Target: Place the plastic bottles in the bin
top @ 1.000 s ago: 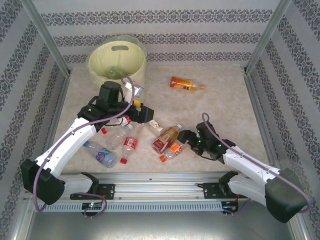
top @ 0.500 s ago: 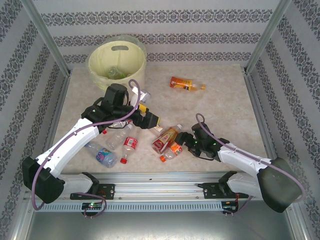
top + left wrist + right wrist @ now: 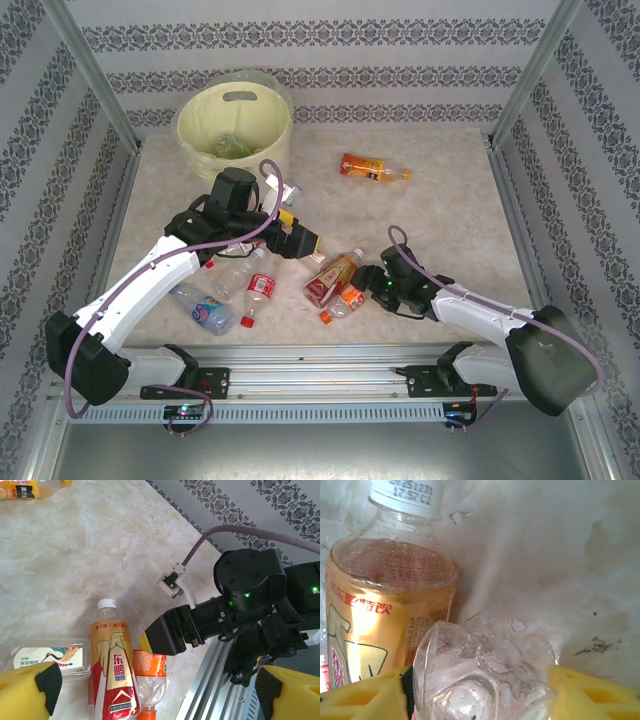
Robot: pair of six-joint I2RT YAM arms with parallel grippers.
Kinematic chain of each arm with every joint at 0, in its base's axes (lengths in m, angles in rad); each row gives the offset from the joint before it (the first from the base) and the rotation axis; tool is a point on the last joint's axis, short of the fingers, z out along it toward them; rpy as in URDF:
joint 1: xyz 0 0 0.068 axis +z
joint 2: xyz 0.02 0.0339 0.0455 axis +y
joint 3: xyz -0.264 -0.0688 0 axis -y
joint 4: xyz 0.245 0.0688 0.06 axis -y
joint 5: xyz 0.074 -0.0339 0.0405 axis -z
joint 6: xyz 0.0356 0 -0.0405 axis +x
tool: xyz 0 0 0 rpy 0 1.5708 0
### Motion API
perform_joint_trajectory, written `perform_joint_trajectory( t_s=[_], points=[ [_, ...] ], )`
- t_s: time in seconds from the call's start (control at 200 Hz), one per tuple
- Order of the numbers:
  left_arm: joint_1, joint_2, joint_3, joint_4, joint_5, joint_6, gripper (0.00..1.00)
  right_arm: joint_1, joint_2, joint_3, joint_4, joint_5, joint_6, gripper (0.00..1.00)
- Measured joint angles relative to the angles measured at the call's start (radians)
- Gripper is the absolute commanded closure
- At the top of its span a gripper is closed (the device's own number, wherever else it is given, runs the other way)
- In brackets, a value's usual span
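Observation:
The small orange-label bottle [image 3: 150, 677] lies next to the red-and-gold bottle [image 3: 114, 665], so it will come free when the robot lifts it, and its neighbour will stay in place.
The pale-yellow bin [image 3: 233, 125] stands at the far left with a bottle or two inside. Plastic bottles lie about the table. A red-and-gold one [image 3: 333, 277] [image 3: 112, 675] [image 3: 380, 610] lies beside a small orange-label one [image 3: 345, 300] [image 3: 149, 667]. My right gripper [image 3: 367, 281] [image 3: 480, 695] is shut on that small bottle's clear base [image 3: 480, 675], a yellow pad against each side. My left gripper [image 3: 300, 240] [image 3: 155, 697] hangs wide open above these two bottles, holding nothing.
An orange-drink bottle [image 3: 372, 168] [image 3: 25, 487] lies far centre. A red-label bottle [image 3: 258, 288], a clear one [image 3: 235, 272] and a crushed blue-label one [image 3: 203, 307] lie under the left arm. A flat clear pack [image 3: 45, 657] is beside the red-and-gold bottle. Metal rail [image 3: 320, 365] along the near edge.
My right gripper slid left onto the orange-label bottle and its jaws narrowed around the base. The left arm shifted a little toward the near right, then held still, open.

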Motion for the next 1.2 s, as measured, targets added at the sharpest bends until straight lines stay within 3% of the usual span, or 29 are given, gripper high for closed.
perform_joint_trajectory(
  t_s=[0.2,0.634,1.029,1.109,1.204],
  points=[
    [-0.062,0.002,0.012,-0.016,-0.071,-0.028,0.0,-0.013,-0.061,0.0,-0.012,-0.002,-0.032,0.47],
    [-0.254,0.044,0.005,-0.005,-0.184,-0.156,0.0,-0.15,-0.344,0.153,-0.256,-0.06,-0.236,0.47],
    [-0.321,0.129,-0.022,0.075,-0.254,-0.206,0.01,-0.173,-0.293,0.384,-0.338,-0.218,-0.358,0.47],
    [-0.321,0.139,-0.022,0.1,-0.253,-0.209,0.04,-0.172,-0.284,0.398,-0.341,-0.235,-0.366,0.47],
    [-0.321,0.158,-0.022,0.12,-0.237,-0.215,0.15,-0.172,-0.283,0.4,-0.343,-0.239,-0.367,0.47]
  ],
)
